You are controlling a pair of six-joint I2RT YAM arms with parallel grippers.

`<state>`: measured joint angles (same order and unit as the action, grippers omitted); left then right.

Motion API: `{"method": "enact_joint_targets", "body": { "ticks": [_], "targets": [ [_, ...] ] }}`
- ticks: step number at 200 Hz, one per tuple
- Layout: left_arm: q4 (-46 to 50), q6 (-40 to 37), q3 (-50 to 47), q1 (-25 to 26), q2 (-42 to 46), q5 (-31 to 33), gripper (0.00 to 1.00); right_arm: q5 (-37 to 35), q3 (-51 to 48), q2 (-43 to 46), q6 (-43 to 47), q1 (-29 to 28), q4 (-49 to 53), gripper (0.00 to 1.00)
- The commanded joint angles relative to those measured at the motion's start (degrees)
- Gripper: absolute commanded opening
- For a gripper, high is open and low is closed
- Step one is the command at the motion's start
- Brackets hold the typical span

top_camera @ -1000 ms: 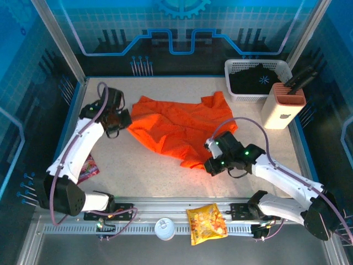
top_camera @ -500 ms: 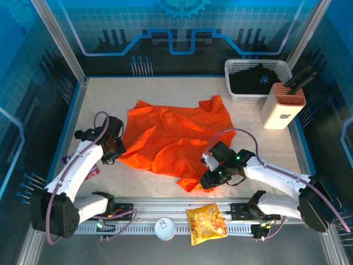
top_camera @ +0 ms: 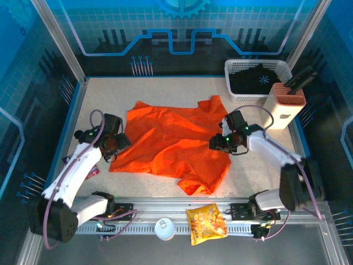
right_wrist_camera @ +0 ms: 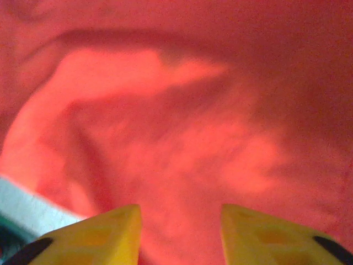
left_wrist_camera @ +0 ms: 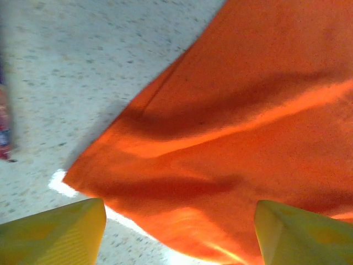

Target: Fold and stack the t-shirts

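The orange t-shirt's front corner [top_camera: 197, 184] is bunched up, so my left gripper should move to the t-shirt's side [top_camera: 135, 152] and my right gripper should pull that corner flat before the fold.
The orange t-shirt [top_camera: 171, 146] lies spread and rumpled in the middle of the table, one corner bunched near the front edge. My left gripper [top_camera: 114, 146] sits at the shirt's left edge, open; in the left wrist view its yellow fingers [left_wrist_camera: 60, 232] stand wide apart over a corner of the orange t-shirt [left_wrist_camera: 231, 127]. My right gripper [top_camera: 219, 143] hovers over the shirt's right side, open, with orange cloth [right_wrist_camera: 182, 110] under its fingers [right_wrist_camera: 105, 232]. The black shirt with the pale-blue starburst [top_camera: 255, 78] lies in the white basket [top_camera: 234, 67].
A white and orange knife block [top_camera: 281, 106] stands right of the shirt, in front of the basket. A red packet [top_camera: 91, 169] lies by the left arm. A yellow snack bag [top_camera: 207, 221] and a white lid [top_camera: 164, 228] rest on the front rail.
Both arms drew the orange shirt toward the front and spread it flatter. The right gripper then left the front hem and moved back to the shirt's right side.
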<state>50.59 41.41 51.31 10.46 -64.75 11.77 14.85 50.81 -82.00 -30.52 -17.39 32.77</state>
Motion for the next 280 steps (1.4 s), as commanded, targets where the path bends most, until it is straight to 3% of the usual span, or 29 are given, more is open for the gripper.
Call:
{"method": "enact_joint_targets", "body": {
  "ticks": [1, 21, 43, 108, 162, 193, 214, 233, 262, 280],
  "targets": [
    [-8.3, 0.0, 0.6, 1.5, -6.1, -3.5, 0.64, -2.8, 4.5, -8.7, -0.5, 2.1, -3.6, 0.34],
    [-14.2, 0.4, 0.0, 2.2, -12.9, -6.4, 0.56, -5.1, 9.0, -16.8, 0.1, 3.0, -3.0, 0.23],
    [-18.0, 0.5, 0.0, 3.9, -19.4, -6.4, 0.52, -6.5, 13.5, -23.0, 0.8, 3.8, -2.3, 0.19],
    [-24.5, -0.2, -1.0, 4.9, -32.7, -6.9, 0.5, -8.9, 31.4, -36.0, 2.3, 6.4, 4.1, 0.19],
    [-21.1, -3.8, 11.1, 4.9, -43.5, -3.2, 0.49, -5.9, 52.7, -46.4, 5.4, 7.9, 12.6, 0.21],
    [-19.1, -4.4, 14.0, 5.8, -39.3, -2.9, 0.53, -6.9, 44.2, -32.9, 6.4, 5.9, 12.5, 0.39],
    [-16.5, -4.8, 14.2, 7.4, -33.7, -1.5, 0.66, -9.4, 30.5, -18.8, 4.5, 3.3, 11.1, 0.52],
    [-13.3, -5.1, 13.8, 8.6, -29.8, -1.1, 0.75, -10.3, 15.8, -6.3, -1.2, 0.1, 8.7, 0.55],
    [-12.6, -4.0, 9.0, 9.1, -25.6, -0.5, 0.76, -11.4, -4.2, 9.9, -14.9, -5.8, 4.4, 0.57],
    [-13.7, -3.1, 5.8, 9.0, -24.4, 0.6, 0.76, -13.9, -10.9, 17.7, -23.7, -9.6, 3.4, 0.58]
  ]
}}
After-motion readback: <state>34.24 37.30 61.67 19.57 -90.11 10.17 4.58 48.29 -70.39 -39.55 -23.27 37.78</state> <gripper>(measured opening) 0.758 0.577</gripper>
